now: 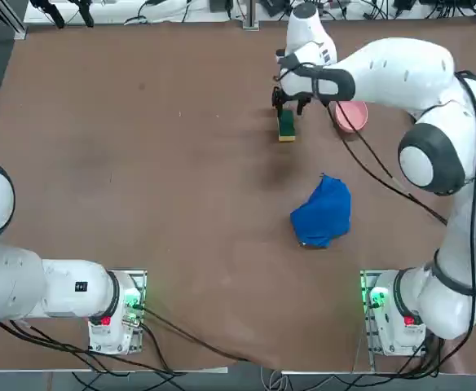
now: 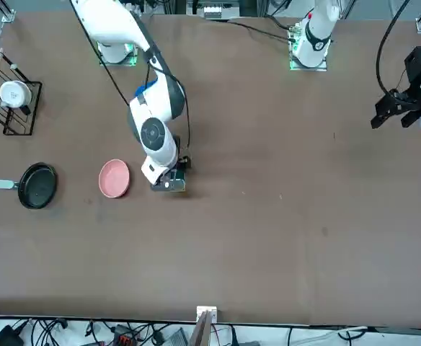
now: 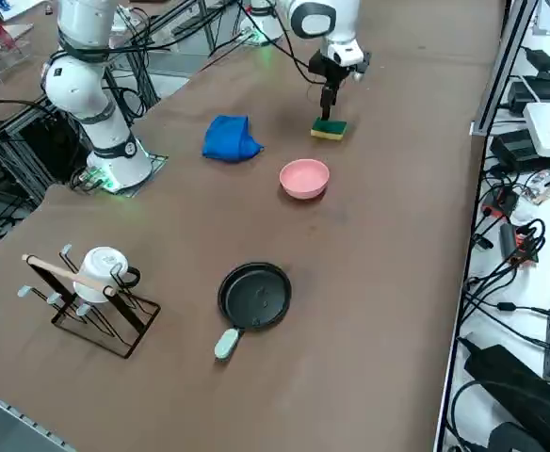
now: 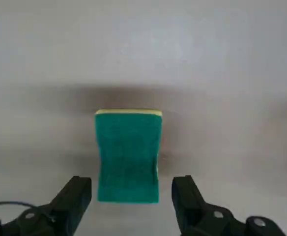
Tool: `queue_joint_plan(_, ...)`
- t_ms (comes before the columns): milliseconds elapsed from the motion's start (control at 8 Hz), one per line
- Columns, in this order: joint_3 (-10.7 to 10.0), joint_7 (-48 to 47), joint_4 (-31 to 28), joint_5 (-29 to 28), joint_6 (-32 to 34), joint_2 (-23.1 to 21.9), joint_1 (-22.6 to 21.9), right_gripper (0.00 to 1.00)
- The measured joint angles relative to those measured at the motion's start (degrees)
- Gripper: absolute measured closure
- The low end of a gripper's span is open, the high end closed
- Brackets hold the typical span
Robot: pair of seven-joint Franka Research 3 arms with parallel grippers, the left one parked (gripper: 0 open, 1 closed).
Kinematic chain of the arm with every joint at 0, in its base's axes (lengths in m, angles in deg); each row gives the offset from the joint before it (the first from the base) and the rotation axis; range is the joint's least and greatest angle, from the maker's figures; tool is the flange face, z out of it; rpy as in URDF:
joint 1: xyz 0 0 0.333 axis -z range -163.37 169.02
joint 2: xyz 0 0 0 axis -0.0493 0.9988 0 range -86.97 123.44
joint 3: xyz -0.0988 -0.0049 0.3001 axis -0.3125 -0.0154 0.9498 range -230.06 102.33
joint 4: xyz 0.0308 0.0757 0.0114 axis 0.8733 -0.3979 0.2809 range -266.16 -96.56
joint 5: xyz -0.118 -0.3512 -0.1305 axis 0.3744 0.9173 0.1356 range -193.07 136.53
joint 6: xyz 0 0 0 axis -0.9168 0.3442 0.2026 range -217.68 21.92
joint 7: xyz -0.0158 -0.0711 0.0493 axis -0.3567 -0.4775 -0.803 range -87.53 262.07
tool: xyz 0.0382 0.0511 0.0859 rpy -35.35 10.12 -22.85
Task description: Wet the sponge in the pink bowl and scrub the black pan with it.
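The sponge's sides (image 4: 157, 164) already bend inward, so the sponge will squeeze narrow between my fingers and spread out beyond them when I carry it.
The sponge (image 4: 128, 155), green on top with a yellow layer under it, lies flat on the brown table (image 1: 140, 163). My right gripper (image 4: 131, 196) hangs open just above it, one finger on either side of its near end, not touching. From overhead the sponge (image 1: 286, 125) pokes out below the gripper (image 1: 289, 102). The pink bowl (image 3: 304, 178) stands a short way from the sponge (image 3: 329, 129); part of the bowl (image 1: 351, 116) is hidden under my forearm from overhead. The black pan (image 3: 254, 296) with its pale handle sits further along the table, also seen as the pan (image 2: 37, 186) beyond the bowl (image 2: 114, 178).
A crumpled blue cloth (image 1: 323, 212) lies between the sponge and my arm's base. A wire rack holding a white mug (image 3: 101, 268) stands near the table's corner past the pan.
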Motion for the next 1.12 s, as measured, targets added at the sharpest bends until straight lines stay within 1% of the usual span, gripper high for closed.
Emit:
queue_joint_plan(500,-0.1,-1.5,0.0,0.5,-4.3,2.6,-1.0,0.0)
queue_joint_plan(1125,-0.1,-1.5,0.0,0.7,-5.1,4.3,-1.3,0.0)
